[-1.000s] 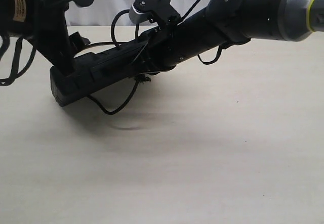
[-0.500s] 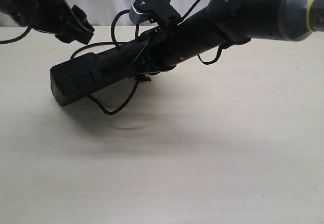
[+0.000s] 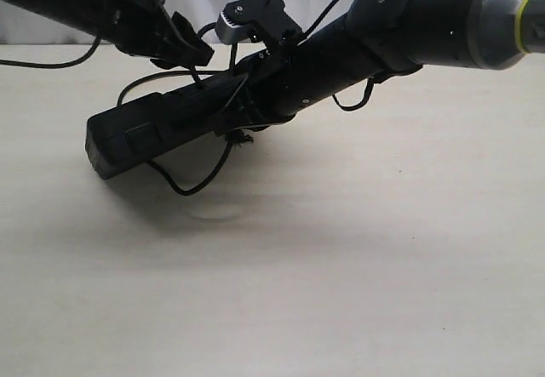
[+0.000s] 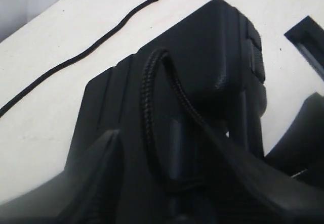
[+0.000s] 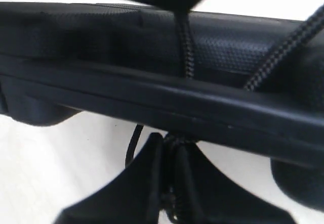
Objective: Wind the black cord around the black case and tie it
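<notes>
My right gripper should release the black cord beneath the tilted black case, let the case lie flat and take the pieces of the cord above it.
The black case lies tilted, its left end on the table and its right end raised. The black cord hangs in a loop under it, with the frayed knot by my right gripper. In the right wrist view that gripper is shut on the black cord just below the case. My left gripper hovers over the case's upper edge. In its wrist view it stands open astride a cord loop on the case. A free cord end trails across the table.
The beige table stretches wide in front of and right of the case. A pale wall runs along the back edge. Smooth robot cables hang under the right arm, which crosses from the upper right.
My left gripper has left the case's left end, sunk, and swung right to above the case's middle. The case and my right gripper have barely moved.
</notes>
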Controlling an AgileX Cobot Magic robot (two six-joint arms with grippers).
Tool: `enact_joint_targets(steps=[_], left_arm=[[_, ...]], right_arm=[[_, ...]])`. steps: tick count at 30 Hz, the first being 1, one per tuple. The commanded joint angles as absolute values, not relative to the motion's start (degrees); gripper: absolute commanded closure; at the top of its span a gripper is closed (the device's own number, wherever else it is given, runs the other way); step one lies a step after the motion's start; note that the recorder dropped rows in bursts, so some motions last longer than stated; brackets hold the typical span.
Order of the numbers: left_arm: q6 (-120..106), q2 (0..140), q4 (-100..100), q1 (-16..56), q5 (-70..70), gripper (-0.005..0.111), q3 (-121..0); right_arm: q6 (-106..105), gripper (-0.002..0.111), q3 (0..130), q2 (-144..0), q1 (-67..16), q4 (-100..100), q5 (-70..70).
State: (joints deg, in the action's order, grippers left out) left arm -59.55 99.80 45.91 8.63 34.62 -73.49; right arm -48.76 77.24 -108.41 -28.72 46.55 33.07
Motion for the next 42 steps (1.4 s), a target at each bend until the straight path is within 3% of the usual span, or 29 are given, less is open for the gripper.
enact_joint_targets(steps=[1, 3, 5, 6, 7, 12, 15, 21, 29, 35, 39, 42], left_arm=[[-69.2, 102.3, 55.2, 8.7, 33.9, 0.061, -73.9], [-70.9, 102.4, 56.8, 8.7, 33.8, 0.069, -73.9], [-70.9, 102.1, 56.8, 8.7, 34.4, 0.089, -74.0], [-70.9, 102.1, 56.6, 8.7, 34.8, 0.103, -74.0], [-70.9, 102.0, 56.6, 8.7, 34.9, 0.107, -74.0], [-70.9, 101.2, 56.6, 8.7, 34.8, 0.107, -74.0], [-70.8, 100.0, 56.6, 8.7, 34.8, 0.107, -74.0], [-70.7, 99.0, 57.1, 8.7, 36.5, 0.107, -74.0], [-70.6, 99.0, 57.2, 8.7, 42.1, 0.107, -74.0], [-70.4, 99.0, 57.3, 8.7, 42.9, 0.107, -74.0], [-70.4, 99.0, 57.3, 8.7, 42.7, 0.107, -74.0], [-70.4, 99.0, 57.3, 8.7, 40.8, 0.107, -74.0]], right_arm=[[-49.3, 0.104, 77.5, -108.2, -28.8, 46.3, 32.7], [-49.3, 0.104, 77.5, -108.2, -28.8, 44.7, 32.4], [-48.8, 0.102, 77.5, -108.2, -28.8, 44.3, 30.8], [-48.4, 0.097, 77.5, -108.2, -28.8, 44.3, 30.1], [-47.5, 0.093, 77.5, -108.2, -28.8, 44.3, 30.1], [-42.5, 0.059, 77.5, -107.5, -28.8, 41.3, 32.6], [-38.4, 0.05, 77.5, -105.9, -28.6, 33.7, 36.4], [-25.5, 0.05, 77.5, -101.6, -28.6, 15.4, 43.7], [-29.4, 0.05, 75.8, -96.9, -28.6, 13.9, 43.8], [-40.3, 0.05, 63.2, -92.2, -28.6, 22.5, 22.3], [-64.4, 0.05, 51.9, -91.7, -30.3, 43.9, 5.0], [-76.2, 0.05, 48.7, -92.9, -32.7, 54.8, 0.8]])
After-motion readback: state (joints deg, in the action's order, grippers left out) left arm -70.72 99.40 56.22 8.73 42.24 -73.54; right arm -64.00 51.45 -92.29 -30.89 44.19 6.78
